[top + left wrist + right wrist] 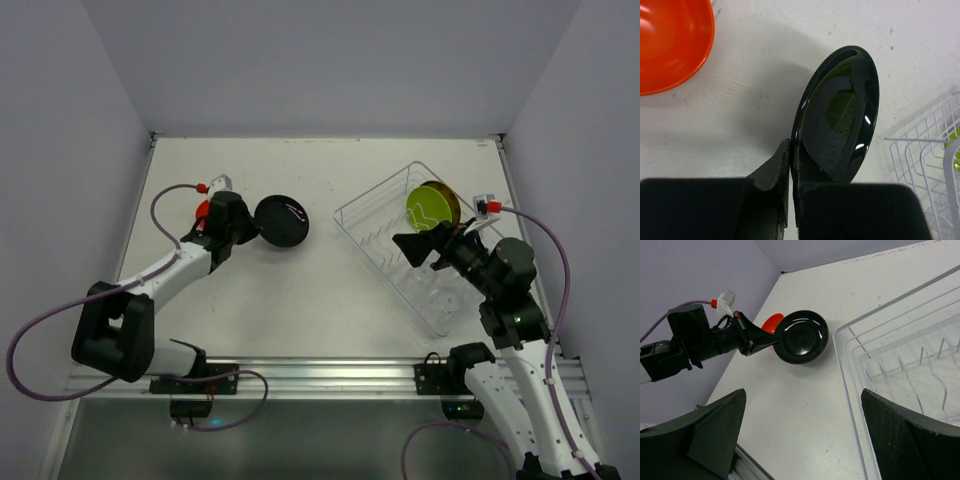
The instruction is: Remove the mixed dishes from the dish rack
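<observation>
The robot's left gripper is holding the black plate [282, 221] and should lay it flat before the right gripper lifts the lime-green plate [427, 207] off the rack and passes it across.
My left gripper [246, 229] is shut on the rim of the black plate [282, 221], holding it tilted just above the table's left-centre. In the left wrist view its fingertips [786, 150] pinch the plate [837, 115]. The orange bowl [203, 209] sits on the table behind that gripper, partly hidden by it, and shows clearly in the left wrist view [670, 45]. The dish rack [441, 321] stands at the right with a lime-green plate [426, 205] upright in it and a black plate [450, 206] behind, reflecting the green one. My right gripper [424, 248] is open and empty over the rack's near-left part. I cannot make out the clear cups.
The wire plate holder [920, 365] lies inside the rack, whose rim [850, 385] runs along the right of the right wrist view. That view also shows the left gripper [757, 337], the black plate [801, 337] and the orange bowl [771, 322]. Grey walls enclose the table.
</observation>
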Controlling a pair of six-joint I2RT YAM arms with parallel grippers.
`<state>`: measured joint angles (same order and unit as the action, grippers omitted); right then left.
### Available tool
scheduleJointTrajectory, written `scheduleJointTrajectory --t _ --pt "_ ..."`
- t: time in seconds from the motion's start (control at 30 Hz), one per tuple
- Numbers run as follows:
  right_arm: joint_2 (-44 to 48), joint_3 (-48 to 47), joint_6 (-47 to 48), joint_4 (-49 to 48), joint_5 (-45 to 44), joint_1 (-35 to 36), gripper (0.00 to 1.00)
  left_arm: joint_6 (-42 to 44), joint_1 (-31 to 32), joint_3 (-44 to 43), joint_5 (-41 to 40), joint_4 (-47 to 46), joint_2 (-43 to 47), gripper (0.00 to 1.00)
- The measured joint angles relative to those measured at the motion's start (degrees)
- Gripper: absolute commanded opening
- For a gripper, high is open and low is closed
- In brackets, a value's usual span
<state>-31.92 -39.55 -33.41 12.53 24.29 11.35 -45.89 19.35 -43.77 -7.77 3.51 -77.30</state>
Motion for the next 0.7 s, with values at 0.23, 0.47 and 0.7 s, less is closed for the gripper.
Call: scheduleJointTrajectory --t 0.23,0.47,0.7 --pt "1.5 0.4 1.2 1.7 -0.9 0.0 0.99 0.0 -2.8 -1.4 4.5 -5.5 -10.5 0.00" --pt "1.0 0.3 3.1 5.0 -2.4 0.0 0.99 -0.1 -2.9 -2.6 6.2 -6.4 -14.3 0.37" --pt "-2.2 -1.7 4.6 7.2 -5.5 0.0 0.99 -1.5 -2.9 -2.5 5.4 -6.8 -14.0 0.62"
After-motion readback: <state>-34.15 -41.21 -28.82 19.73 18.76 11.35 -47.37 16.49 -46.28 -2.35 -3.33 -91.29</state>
